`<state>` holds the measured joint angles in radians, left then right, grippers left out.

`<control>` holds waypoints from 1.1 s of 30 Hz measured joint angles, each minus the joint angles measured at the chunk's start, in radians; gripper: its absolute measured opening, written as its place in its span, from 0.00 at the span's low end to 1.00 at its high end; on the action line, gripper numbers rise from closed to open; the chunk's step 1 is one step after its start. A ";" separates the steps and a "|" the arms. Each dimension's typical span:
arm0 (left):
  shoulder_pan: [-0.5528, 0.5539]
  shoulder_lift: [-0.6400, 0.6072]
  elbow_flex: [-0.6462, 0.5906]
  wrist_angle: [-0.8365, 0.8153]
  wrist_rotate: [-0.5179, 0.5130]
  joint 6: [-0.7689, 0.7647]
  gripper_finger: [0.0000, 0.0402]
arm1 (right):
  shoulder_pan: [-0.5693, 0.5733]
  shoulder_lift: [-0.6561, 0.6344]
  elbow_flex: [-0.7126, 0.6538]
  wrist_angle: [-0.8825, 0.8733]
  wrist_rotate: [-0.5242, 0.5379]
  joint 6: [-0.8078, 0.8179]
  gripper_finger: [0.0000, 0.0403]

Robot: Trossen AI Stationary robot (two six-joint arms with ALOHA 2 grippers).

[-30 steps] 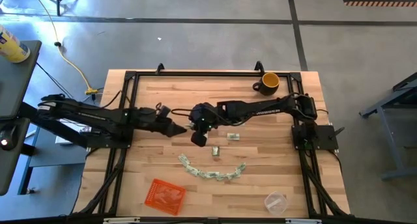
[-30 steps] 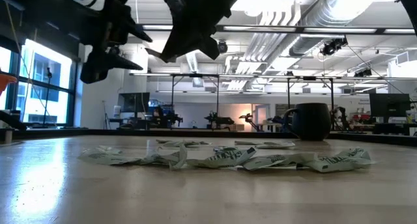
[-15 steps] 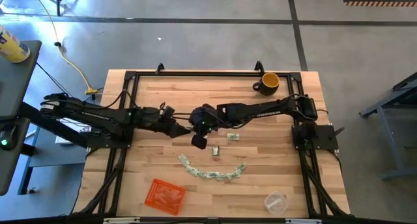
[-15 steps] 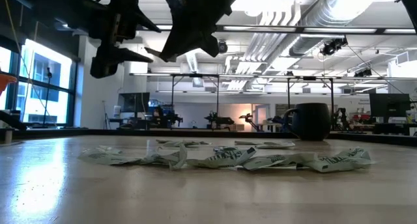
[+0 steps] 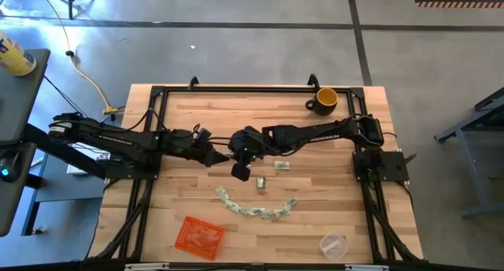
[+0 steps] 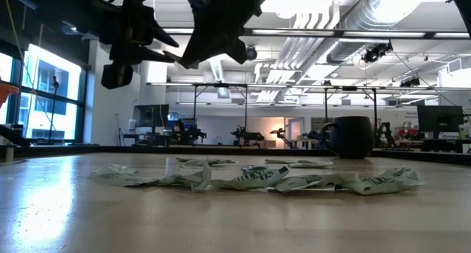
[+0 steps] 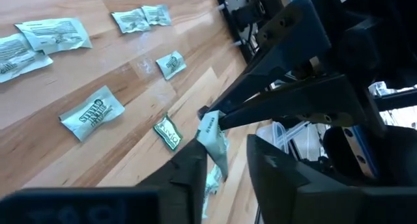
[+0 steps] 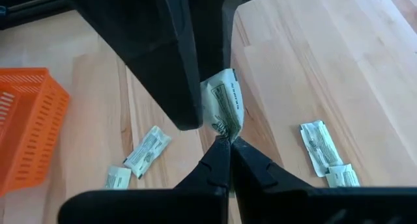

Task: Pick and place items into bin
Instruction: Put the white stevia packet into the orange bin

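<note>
Next, my right gripper passes the item over and opens once my left gripper pinches its loose end (image 8: 221,89), because the orange bin (image 5: 199,238) is on my left gripper's side.
One item (image 7: 212,140), a small green-and-white packet, is in the air over the table's middle, with my right gripper (image 5: 234,153) shut on it. My left gripper (image 5: 220,155) faces it from the table's left. Its two fingers (image 7: 190,168) stand on either side of the item (image 8: 223,100), with a gap showing on one side. More items lie in a curved row (image 5: 256,209) nearer the front, and two (image 5: 282,165) lie just past it. The orange bin (image 5: 198,235) sits at the front left. My right gripper pinches one end of the item (image 8: 225,129) between its two shut fingertips, coming level from the table's right. The item sticks out past the fingertips, clear of the table. My left gripper: whether either finger touches the item, I cannot tell.
A yellow-and-black mug (image 5: 325,100) stands at the far right of the table. A clear plastic cup (image 5: 333,244) stands at the front right. The black frame rails (image 5: 150,129) run along the table's sides. The low view shows the row of items (image 6: 257,179) flat on the wood.
My left gripper has gone toward the table's right, up to my right gripper, and its fingers have drawn closer together around the held item. My right gripper has kept still with the item.
</note>
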<state>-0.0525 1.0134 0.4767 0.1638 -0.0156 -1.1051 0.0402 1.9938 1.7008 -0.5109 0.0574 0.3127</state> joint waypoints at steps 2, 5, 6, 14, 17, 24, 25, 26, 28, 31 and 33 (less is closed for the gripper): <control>0.000 0.000 0.000 0.000 -0.002 0.003 0.31 | 0.000 0.000 0.000 0.005 0.000 0.002 0.00; 0.000 0.000 0.000 -0.001 -0.003 0.017 0.28 | 0.004 0.000 0.000 0.017 -0.002 0.003 0.00; 0.000 0.000 0.000 -0.001 -0.006 0.025 0.27 | 0.006 0.000 0.000 0.021 -0.002 0.003 0.00; 0.000 0.000 0.000 -0.002 -0.042 0.063 0.14 | 0.008 0.000 0.000 0.032 -0.004 0.004 0.00; 0.000 0.000 0.000 -0.002 -0.039 0.078 0.10 | 0.012 0.000 0.000 0.030 0.007 0.004 0.00; 0.000 0.000 -0.001 -0.006 -0.020 0.086 0.10 | 0.030 0.000 0.000 0.026 -0.002 0.004 0.14; 0.000 0.000 -0.001 -0.008 -0.020 0.086 0.11 | 0.031 0.000 0.000 0.021 -0.004 0.009 0.19; 0.000 0.000 -0.001 -0.008 -0.021 0.086 0.12 | 0.031 0.000 0.000 0.010 -0.004 0.026 0.23; 0.000 0.000 -0.001 -0.008 -0.020 0.085 0.12 | 0.031 -0.003 0.000 -0.017 -0.005 0.056 0.33; 0.000 0.000 -0.001 -0.009 0.011 0.089 0.10 | 0.036 -0.016 -0.001 -0.065 0.012 0.038 0.48; -0.001 0.000 -0.001 -0.011 0.061 0.103 0.10 | 0.050 -0.032 -0.001 -0.097 0.068 -0.001 0.56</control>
<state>-0.0533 1.0130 0.4755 0.1526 0.0454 -1.0024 0.0898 1.9617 1.7000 -0.6079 0.1249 0.3116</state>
